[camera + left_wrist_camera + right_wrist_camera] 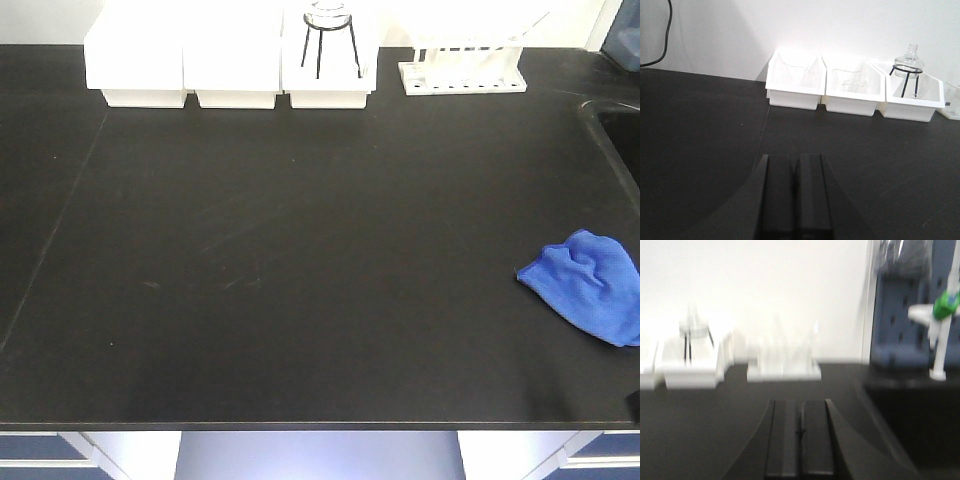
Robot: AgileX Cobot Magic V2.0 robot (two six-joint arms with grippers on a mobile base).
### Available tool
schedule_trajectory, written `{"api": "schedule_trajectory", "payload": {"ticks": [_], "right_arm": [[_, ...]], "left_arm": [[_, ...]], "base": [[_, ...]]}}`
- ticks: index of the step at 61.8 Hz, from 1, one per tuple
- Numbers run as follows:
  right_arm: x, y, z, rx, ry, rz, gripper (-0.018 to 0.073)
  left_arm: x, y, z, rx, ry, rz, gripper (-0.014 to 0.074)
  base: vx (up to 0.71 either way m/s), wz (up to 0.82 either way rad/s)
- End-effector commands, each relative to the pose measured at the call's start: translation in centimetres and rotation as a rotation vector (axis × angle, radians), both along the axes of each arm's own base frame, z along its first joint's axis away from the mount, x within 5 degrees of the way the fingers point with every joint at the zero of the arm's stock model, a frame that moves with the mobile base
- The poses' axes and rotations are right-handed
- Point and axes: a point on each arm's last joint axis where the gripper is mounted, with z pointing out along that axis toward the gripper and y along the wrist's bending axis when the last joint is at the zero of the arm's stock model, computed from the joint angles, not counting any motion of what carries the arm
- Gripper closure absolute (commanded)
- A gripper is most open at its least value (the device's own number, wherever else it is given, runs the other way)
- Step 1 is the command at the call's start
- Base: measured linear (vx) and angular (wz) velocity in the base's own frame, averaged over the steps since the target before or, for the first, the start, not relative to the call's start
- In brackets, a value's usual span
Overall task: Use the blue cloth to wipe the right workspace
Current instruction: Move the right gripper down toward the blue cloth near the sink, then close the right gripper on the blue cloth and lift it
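The blue cloth [588,288] has loose creases [592,264] running across it, so it will bunch up in the grip and spread out past the fingers when I lift it.
The blue cloth [590,283] lies crumpled on a black benchtop [300,260] near its right edge, in the front view only. No arm touches it. The left wrist view has my left gripper [795,157] shut with nothing between its fingers, hovering over the bench and facing the white bins. My right gripper [800,402] is shut and empty too, pointing at the tube rack in a blurred view. The right workspace is out of view; the bench seen here carries bins, a rack and a sink.
Three white bins [230,60] line the back edge, one under a glass flask on a black tripod [330,35]. A white tube rack [462,70] stands to their right. A sink [620,130] is sunk into the far right corner, with a green-tipped tap [942,315].
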Motion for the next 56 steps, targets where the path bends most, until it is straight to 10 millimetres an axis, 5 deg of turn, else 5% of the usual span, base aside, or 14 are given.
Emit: {"api": "schedule_trajectory", "payload": {"ticks": [1,17,30,39,56], "right_arm": [[-0.6,0.0,2.5,0.035,-0.222,0.006,0.0566],[-0.4,-0.1,10.2,-0.033,0.092,-0.019,0.0562],[3.6,-1.1,15.2,-0.160,0.342,-0.096,0.0547],[8.1,-1.4,14.8,-0.174,0.467,-0.098,0.0542],[15.4,-1.9,9.2,-0.197,0.764,-0.083,0.0505]], "left_arm": [[0.0,0.0,-0.2,-0.014,-0.066,-0.005,0.0602],[0.0,0.0,-0.2,-0.014,-0.066,-0.005,0.0602],[0.0,0.0,-0.2,-0.014,-0.066,-0.005,0.0602],[0.0,0.0,-0.2,-0.014,-0.066,-0.005,0.0602],[0.0,0.0,-0.2,-0.014,-0.066,-0.005,0.0602]], "base": [[0.00,0.00],[0.00,0.00],[0.00,0.00],[0.00,0.00],[0.00,0.00]]}}
